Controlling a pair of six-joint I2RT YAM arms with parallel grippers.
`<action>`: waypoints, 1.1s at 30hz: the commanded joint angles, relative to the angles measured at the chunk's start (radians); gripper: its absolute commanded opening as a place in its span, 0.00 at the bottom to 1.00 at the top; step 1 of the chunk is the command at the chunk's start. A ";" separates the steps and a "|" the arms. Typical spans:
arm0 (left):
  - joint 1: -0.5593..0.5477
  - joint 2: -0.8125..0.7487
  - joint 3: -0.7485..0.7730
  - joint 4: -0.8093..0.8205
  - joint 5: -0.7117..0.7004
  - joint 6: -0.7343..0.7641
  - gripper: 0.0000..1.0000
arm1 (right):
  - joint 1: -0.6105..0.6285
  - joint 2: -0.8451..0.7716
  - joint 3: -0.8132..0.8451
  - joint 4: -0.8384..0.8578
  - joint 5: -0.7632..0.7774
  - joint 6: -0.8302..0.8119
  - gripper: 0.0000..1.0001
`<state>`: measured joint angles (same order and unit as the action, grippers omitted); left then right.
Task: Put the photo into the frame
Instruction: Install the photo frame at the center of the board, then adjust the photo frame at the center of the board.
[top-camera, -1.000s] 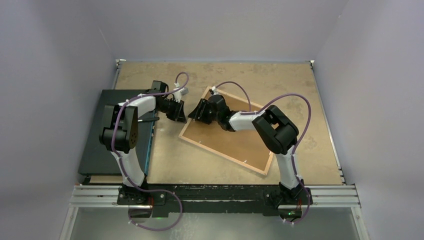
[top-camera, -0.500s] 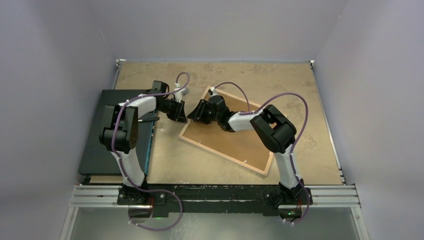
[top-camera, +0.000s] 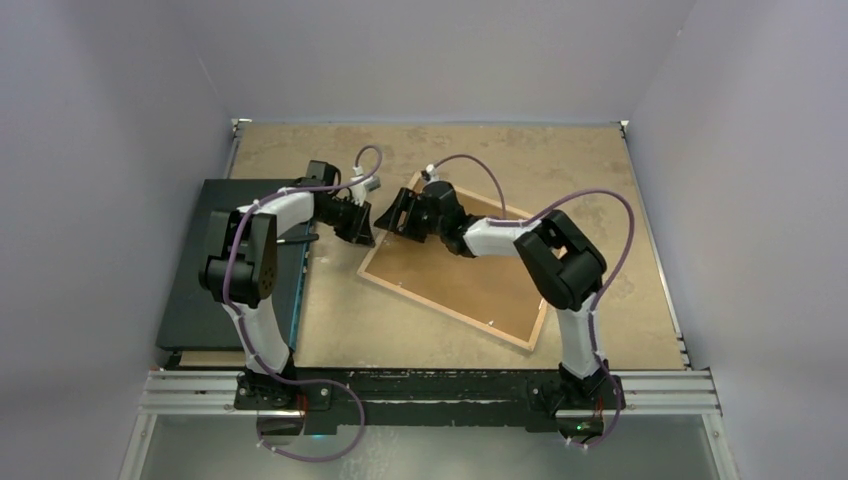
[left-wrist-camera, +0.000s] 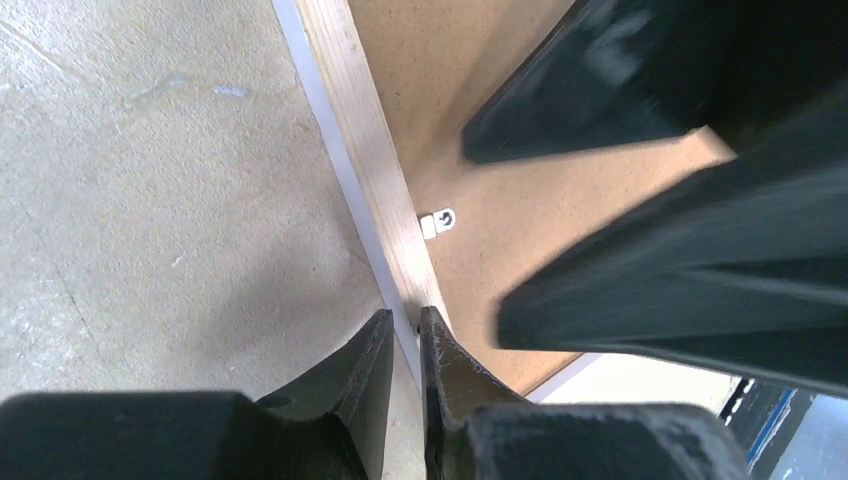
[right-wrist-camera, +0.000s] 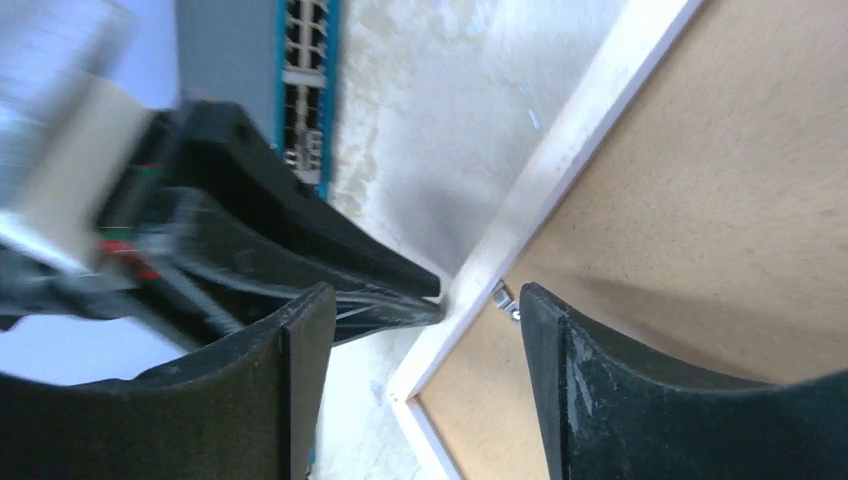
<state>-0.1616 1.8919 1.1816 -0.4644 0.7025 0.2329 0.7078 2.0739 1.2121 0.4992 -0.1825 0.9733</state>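
Observation:
My grippers need to turn the frame so that its far side (top-camera: 515, 211) comes round to my right gripper for the next clip, because the metal clip (left-wrist-camera: 437, 222) already reaches the frame's rim.
The frame (top-camera: 452, 313) lies back-up on the table, its brown backing board (top-camera: 470, 285) showing inside the light wood rim. My left gripper (top-camera: 362, 233) is shut at the rim (left-wrist-camera: 350, 130) near the frame's left corner, with nothing pinched between its fingertips (left-wrist-camera: 378, 330). Just inside the rim sits a small metal clip (left-wrist-camera: 440, 222). My right gripper (top-camera: 398, 214) hovers open over that same corner. Its fingers (right-wrist-camera: 300, 330) stand either side of the rim (right-wrist-camera: 560, 160) and the clip (right-wrist-camera: 503, 298), touching neither. The photo shows in no view.
A large dark flat board (top-camera: 215, 260) with a blue strip along its right edge (top-camera: 296, 300) lies at the table's left, under the left arm. Grey walls close in three sides. The arms' bases sit on the rail (top-camera: 430, 385) at the near edge.
My right gripper has opened wider and shifted slightly toward the far side over the frame's corner. The left gripper and the frame have not moved.

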 joint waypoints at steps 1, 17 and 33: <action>0.004 -0.031 0.061 -0.095 -0.044 0.072 0.14 | -0.092 -0.212 0.001 -0.064 0.011 -0.079 0.75; -0.046 -0.085 -0.072 -0.065 -0.193 0.203 0.15 | -0.649 -0.801 -0.423 -0.669 0.518 -0.105 0.99; -0.178 -0.162 -0.174 -0.107 -0.243 0.301 0.14 | -0.745 -0.457 -0.348 -0.464 0.295 -0.112 0.99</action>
<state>-0.2958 1.7615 1.0462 -0.5179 0.4534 0.4660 -0.0357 1.5265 0.7708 -0.0494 0.2707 0.8749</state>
